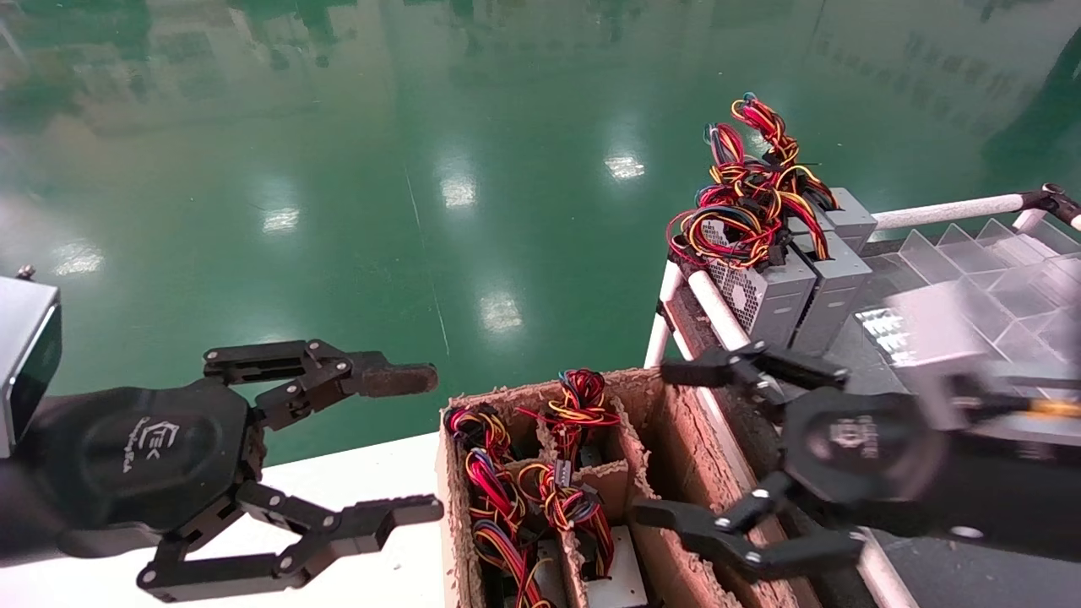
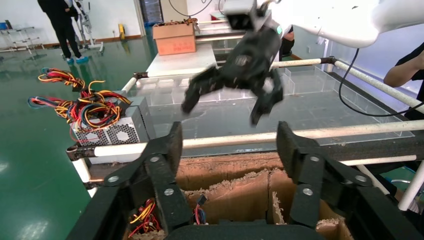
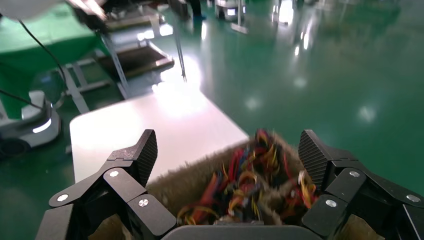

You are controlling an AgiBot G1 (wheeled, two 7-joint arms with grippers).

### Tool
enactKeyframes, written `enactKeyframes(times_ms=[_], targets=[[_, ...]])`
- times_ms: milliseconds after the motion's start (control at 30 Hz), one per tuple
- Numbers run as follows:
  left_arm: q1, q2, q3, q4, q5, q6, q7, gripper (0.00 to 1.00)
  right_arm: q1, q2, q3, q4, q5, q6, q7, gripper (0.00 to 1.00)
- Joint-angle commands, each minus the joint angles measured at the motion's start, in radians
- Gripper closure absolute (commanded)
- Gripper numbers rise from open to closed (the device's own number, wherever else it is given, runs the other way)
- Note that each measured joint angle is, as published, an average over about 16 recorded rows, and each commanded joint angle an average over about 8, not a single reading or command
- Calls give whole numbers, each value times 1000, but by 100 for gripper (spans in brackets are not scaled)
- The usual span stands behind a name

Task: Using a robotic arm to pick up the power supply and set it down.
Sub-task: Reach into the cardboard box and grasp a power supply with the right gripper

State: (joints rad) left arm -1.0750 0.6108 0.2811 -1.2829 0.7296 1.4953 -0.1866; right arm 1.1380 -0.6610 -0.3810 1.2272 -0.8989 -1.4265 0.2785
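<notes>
The wires run down (image 1: pixel 602 542) into the grey case of the power supply (image 1: pixel 620 579), so I expect the power supply to come up with the wire bundle and hang at a tilt when I lift the bundle.
Several power supplies stand in a divided cardboard box (image 1: pixel 540 390), mostly showing only red, orange and yellow wire loops (image 1: pixel 576 405). More grey power supplies (image 1: pixel 764 295) stand upright on the right bench, wires on top. My right gripper (image 1: pixel 663 443) hangs open over the box's right side, holding nothing. In its wrist view the right gripper (image 3: pixel 228 150) frames the wire bundles (image 3: pixel 245 185) below. My left gripper (image 1: pixel 415 445), with a brownish pad, is opening and empty left of the box. The left gripper (image 2: pixel 230 145) faces the box (image 2: pixel 235 165) and the right gripper (image 2: pixel 222 112) beyond.
A white table (image 1: pixel 363 481) lies under the left gripper. The right bench has white pipe rails (image 1: pixel 946 208) and clear plastic dividers (image 1: pixel 996 262). Green floor lies beyond. Far off are another cardboard box (image 2: pixel 174 37) and a standing person (image 2: pixel 62 25).
</notes>
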Motion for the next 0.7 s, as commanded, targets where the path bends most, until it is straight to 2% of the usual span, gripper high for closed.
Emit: enactKeyframes(times_ms=[33, 233, 500, 700], targets=[[0, 0, 0, 0, 0, 0, 0, 0, 16, -15, -25, -10, -42, 12, 22, 0], [0, 0, 1, 0, 0, 0, 0, 0, 46, -75, -91, -22, -163, 52, 49, 0], [0, 0, 1, 0, -1, 0, 1, 0, 39, -141, -142, -40, -267, 112, 30, 100], [0, -1, 2, 0, -1, -1, 1, 0, 27, -168, -159, -49, -305, 143, 15, 100]])
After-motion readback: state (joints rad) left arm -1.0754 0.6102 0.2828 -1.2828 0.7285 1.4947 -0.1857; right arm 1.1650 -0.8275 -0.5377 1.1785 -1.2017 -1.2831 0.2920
